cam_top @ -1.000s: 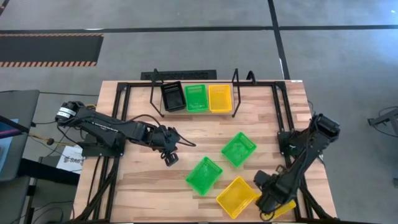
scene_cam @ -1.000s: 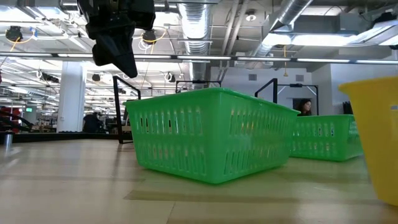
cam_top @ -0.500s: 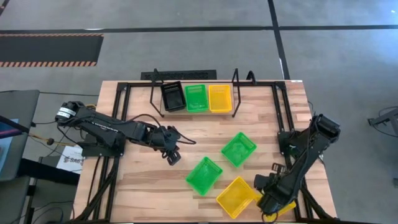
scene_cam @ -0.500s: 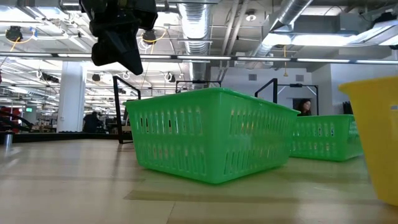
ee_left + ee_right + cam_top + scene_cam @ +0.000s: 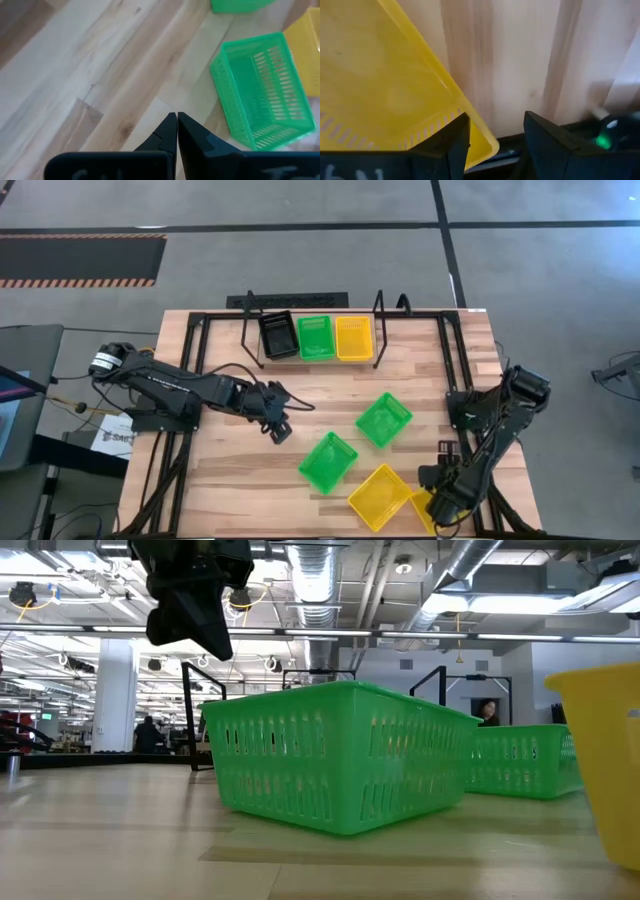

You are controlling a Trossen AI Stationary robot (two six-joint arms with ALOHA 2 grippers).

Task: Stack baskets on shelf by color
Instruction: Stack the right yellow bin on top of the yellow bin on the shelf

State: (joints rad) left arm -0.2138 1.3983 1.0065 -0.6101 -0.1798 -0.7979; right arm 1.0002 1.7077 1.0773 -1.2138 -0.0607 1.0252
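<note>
The yellow basket on the shelf [image 5: 353,338] is open and empty, so the yellow basket [image 5: 424,508] under my right gripper will fit inside it when I lower it.
On the shelf [image 5: 379,320] at the table's far edge stand a black basket [image 5: 278,334], a green one [image 5: 315,337] and a yellow one [image 5: 353,336], side by side. Two green baskets [image 5: 384,420] [image 5: 328,461] and a yellow one [image 5: 380,496] rest on the table. A second yellow basket [image 5: 380,75] lies at the near right corner. My right gripper [image 5: 495,125] hangs open over this basket's corner [image 5: 487,145], one finger above its inside and one outside. My left gripper [image 5: 177,117] is shut and holds nothing, above bare wood left of the nearer green basket [image 5: 260,90].
The table's near and right edges lie close to my right gripper [image 5: 443,505]. In the low view, the nearer green basket [image 5: 340,755] fills the middle, and the yellow one [image 5: 600,770] stands at the right. Bare wood lies between my left gripper [image 5: 277,430] and the shelf.
My right gripper has sunk and swung toward the table's right edge, rolling about its own line, so more of the corner yellow basket shows beside it. My left gripper has stayed in place and rolled a little.
</note>
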